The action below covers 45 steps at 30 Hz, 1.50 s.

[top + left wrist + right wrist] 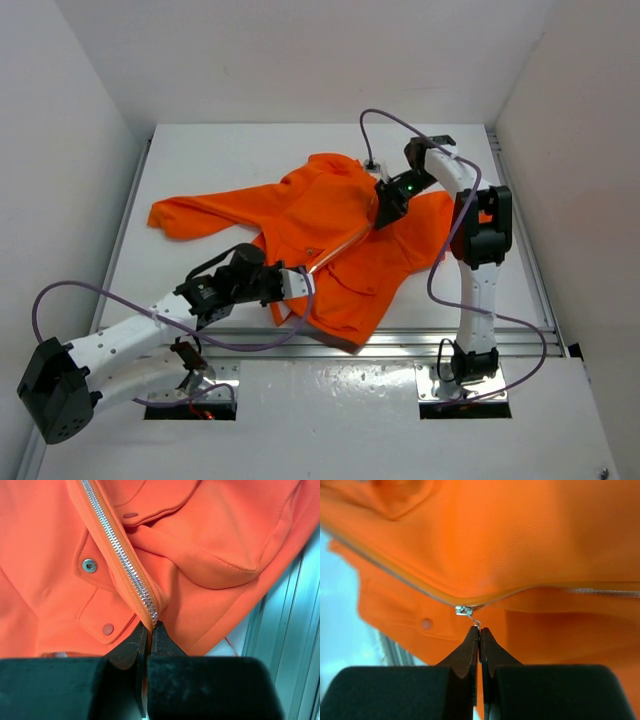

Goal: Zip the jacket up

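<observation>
I carry on pulling with my right gripper until the slider reaches the collar (372, 192), because the zipper (344, 245) is tight from my left gripper at the hem to the pull.
The bright orange jacket (330, 230) lies spread on the white table, its pale zipper (340, 250) running diagonally between my two grippers. My left gripper (298, 282) is shut on the zipper's bottom end at the hem; in the left wrist view the silver zipper teeth (122, 560) run down into the closed fingertips (150, 629). My right gripper (384, 213) is shut on the metal zipper pull; in the right wrist view the slider (463, 610) sits just above the closed fingertips (479, 630), with the pull's ring pinched between them. The zipper stretches taut.
The table's metal front rail (420, 345) runs just below the jacket's hem. One sleeve (190, 215) stretches to the left. The right arm's purple cable (400, 125) loops over the jacket's collar area. White walls enclose the table on three sides.
</observation>
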{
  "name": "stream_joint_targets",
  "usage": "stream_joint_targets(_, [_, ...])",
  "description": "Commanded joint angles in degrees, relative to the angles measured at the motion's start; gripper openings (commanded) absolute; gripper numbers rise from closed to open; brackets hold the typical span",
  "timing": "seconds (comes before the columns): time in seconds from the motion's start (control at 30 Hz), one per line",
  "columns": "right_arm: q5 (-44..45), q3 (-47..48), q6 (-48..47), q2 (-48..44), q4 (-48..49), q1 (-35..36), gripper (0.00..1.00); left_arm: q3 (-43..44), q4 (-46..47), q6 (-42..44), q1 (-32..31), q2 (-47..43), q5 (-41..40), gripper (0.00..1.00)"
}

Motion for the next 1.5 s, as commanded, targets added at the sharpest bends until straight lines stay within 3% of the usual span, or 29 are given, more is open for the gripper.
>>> stream_joint_targets(0.0, [10.8,5.0,9.4,1.7,12.2,-3.8,0.00,-0.6,-6.1,-0.8,-0.4,-2.3,-2.2,0.00])
stream_joint_targets(0.33, [22.5,8.8,24.5,4.4,32.6,-8.0,0.00,-1.1,-6.7,-5.5,-0.4,-4.9,-11.2,0.00])
stream_joint_targets(0.73, [35.6,12.2,30.6,7.1,42.5,-11.0,0.00,-1.7,-7.2,-13.9,0.9,-6.6,-30.1,0.00])
stream_joint_targets(1.07, [43.4,14.5,31.9,8.3,46.8,-13.4,0.00,-1.7,-6.7,-17.4,2.8,-6.6,-39.4,0.00])
stream_joint_targets(1.27, [43.5,15.0,33.4,7.2,47.6,-14.1,0.00,-0.9,-3.2,-19.1,5.1,-2.9,-40.0,0.00])
stream_joint_targets(1.3, [41.4,15.0,33.5,6.7,47.4,-14.0,0.00,-0.2,-2.5,-19.7,5.1,-1.8,-40.6,0.06])
stream_joint_targets(1.4, [37.1,13.3,34.8,3.4,45.3,-13.9,0.37,3.6,1.3,-21.2,7.2,2.0,-38.5,0.60])
stream_joint_targets(1.43, [36.0,12.1,35.3,2.4,45.1,-13.7,0.61,4.8,2.2,-21.2,7.2,2.9,-37.4,0.88])
stream_joint_targets(1.47, [33.5,10.8,35.5,-1.9,45.1,-13.6,0.66,7.0,3.0,-21.2,8.0,3.7,-35.0,1.00])
